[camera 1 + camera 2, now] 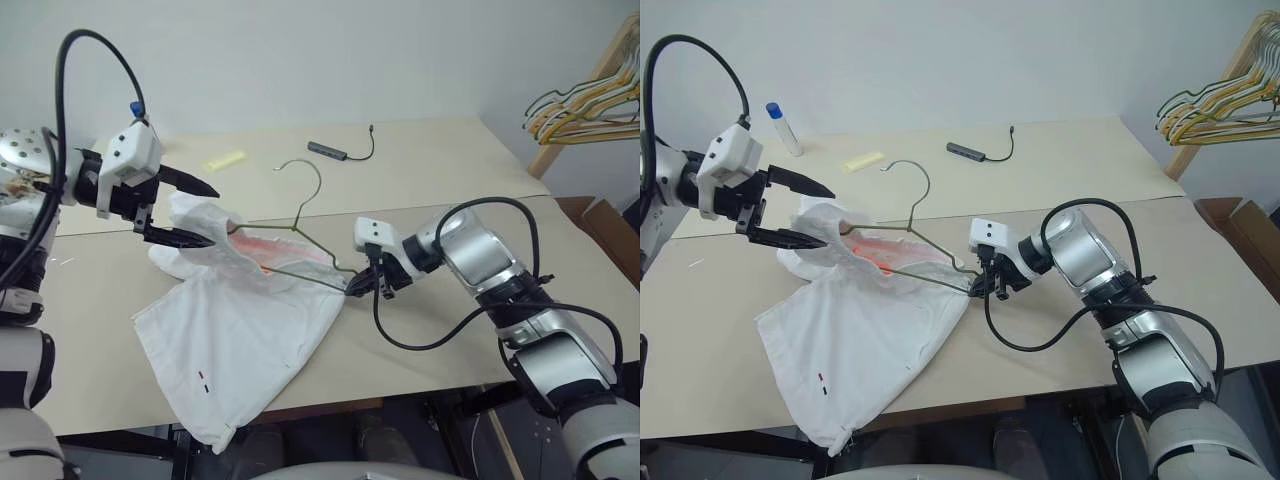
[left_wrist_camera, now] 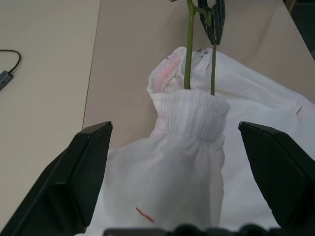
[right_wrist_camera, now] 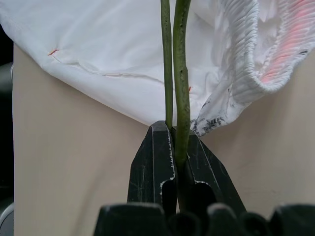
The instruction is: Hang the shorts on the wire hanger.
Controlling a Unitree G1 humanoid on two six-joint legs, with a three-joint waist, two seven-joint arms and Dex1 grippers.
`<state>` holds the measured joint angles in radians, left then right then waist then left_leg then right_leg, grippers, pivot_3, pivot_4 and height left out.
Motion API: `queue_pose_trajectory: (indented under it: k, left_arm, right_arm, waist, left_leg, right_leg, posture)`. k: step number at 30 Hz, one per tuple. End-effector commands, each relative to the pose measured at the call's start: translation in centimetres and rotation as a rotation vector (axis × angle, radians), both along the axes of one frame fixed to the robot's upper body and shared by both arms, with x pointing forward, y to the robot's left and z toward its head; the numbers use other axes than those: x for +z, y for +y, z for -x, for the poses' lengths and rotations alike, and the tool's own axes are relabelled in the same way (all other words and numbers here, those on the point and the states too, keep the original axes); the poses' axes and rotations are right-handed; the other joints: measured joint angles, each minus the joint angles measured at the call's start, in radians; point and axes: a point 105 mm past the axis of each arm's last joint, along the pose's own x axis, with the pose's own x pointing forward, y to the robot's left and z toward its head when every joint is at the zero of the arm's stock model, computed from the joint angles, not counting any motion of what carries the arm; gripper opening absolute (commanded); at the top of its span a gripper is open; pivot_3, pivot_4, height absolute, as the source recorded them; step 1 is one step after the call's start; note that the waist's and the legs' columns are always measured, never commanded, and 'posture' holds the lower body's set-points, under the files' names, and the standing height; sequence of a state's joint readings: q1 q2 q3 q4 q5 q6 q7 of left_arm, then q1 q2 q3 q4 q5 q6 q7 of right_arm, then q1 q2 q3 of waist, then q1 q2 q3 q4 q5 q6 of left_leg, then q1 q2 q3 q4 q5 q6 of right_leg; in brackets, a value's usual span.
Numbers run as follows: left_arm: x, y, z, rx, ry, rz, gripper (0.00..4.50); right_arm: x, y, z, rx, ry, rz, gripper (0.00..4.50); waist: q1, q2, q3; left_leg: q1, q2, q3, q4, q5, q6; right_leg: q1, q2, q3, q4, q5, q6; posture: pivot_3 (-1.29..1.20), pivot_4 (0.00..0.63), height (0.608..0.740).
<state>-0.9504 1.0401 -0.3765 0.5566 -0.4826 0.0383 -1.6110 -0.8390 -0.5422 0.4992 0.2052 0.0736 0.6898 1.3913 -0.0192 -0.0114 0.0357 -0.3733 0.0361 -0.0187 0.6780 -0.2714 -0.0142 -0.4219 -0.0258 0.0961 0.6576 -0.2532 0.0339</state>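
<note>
My left gripper should grip the raised waistband and hanger before my right gripper takes cloth, because the hanger's corner in my right gripper is outside the waistband.
The white shorts lie spread on the beige table, their waistband lifted at the left end. The olive wire hanger is threaded into the waistband, with its hook standing free above the cloth. My right gripper is shut on the hanger's right corner, and the right wrist view shows its fingers pinching the two wires. My left gripper is open around the raised waistband. Its fingers stand wide on either side of the cloth.
A bundle of yellow and dark hangers hangs on a wooden rack at the far right. On the back table lie a yellow strip, a dark adapter with a cable and a blue-capped bottle. The shorts' hem overhangs the table's front edge.
</note>
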Motion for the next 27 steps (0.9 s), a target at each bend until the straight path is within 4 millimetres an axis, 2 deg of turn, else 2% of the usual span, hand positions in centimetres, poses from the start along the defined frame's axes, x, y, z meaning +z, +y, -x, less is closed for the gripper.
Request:
queue_pose_trajectory:
  k: [1,6,12,20,25,26,27]
  left_arm:
    - [0.7,-0.8,0.1,-0.043,-0.025,0.006,3.49]
    - [-0.5,-1.2,0.3,-0.061,0.024,-0.017,1.95]
    - [-2.9,-0.8,0.1,-0.06,0.057,-0.135,0.07]
    - [-4.1,-0.6,-0.6,-0.047,0.041,-0.17,0.0]
    - [-4.1,-0.5,-1.1,-0.045,-0.01,-0.143,0.0]
    - [-4.1,-0.5,-1.1,-0.038,-0.002,-0.135,0.71]
    - [-4.1,-0.5,-1.1,-0.034,0.002,-0.134,0.85]
  right_arm:
    - [1.3,0.5,0.0,0.022,-0.038,-0.007,0.0]
    - [1.5,0.9,0.0,0.026,-0.043,-0.01,0.0]
    - [2.1,1.1,0.3,0.05,-0.053,-0.016,0.0]
    - [2.9,1.4,0.0,0.046,-0.096,-0.04,0.0]
    - [3.2,1.6,-0.3,0.044,-0.128,-0.053,0.0]
    - [3.2,1.6,-0.3,0.045,-0.129,-0.053,0.0]
    - [3.2,1.6,-0.2,0.047,-0.129,-0.053,0.0]
  waist:
    - [0.0,-0.001,0.0]
    - [-0.001,-0.001,0.001]
    - [-0.001,-0.001,0.001]
    - [-0.002,-0.001,0.001]
    - [-0.002,-0.001,0.001]
    - [-0.003,-0.001,0.001]
    - [-0.004,-0.001,0.001]
  left_leg:
    - [0.0,0.0,0.0,0.0,0.0,0.0]
    - [0.0,0.0,0.0,0.0,0.0,0.0]
    - [0.0,0.0,0.0,0.0,0.0,0.0]
    - [0.0,0.0,0.0,0.001,0.0,0.0]
    - [0.0,0.0,0.0,0.001,0.0,0.0]
    - [0.0,0.0,0.0,0.001,0.0,0.0]
    - [0.0,0.0,0.0,0.001,0.0,0.0]
  right_leg:
    - [0.0,0.0,0.0,0.0,0.0,0.0]
    - [0.0,0.0,0.0,0.001,0.0,0.0]
    - [0.0,0.0,0.0,0.001,0.0,-0.001]
    - [0.0,0.0,0.0,0.001,0.002,-0.003]
    - [0.0,0.0,0.0,0.001,0.003,-0.005]
    - [0.0,0.0,0.0,0.001,0.003,-0.005]
    - [0.0,0.0,0.0,0.001,0.003,-0.005]
  posture:
    - [0.04,0.0,0.74]
    - [0.03,0.0,0.74]
    - [0.03,0.0,0.74]
    - [0.03,0.0,0.74]
    - [0.02,0.0,0.74]
    - [0.02,0.0,0.74]
    - [0.02,0.0,0.74]
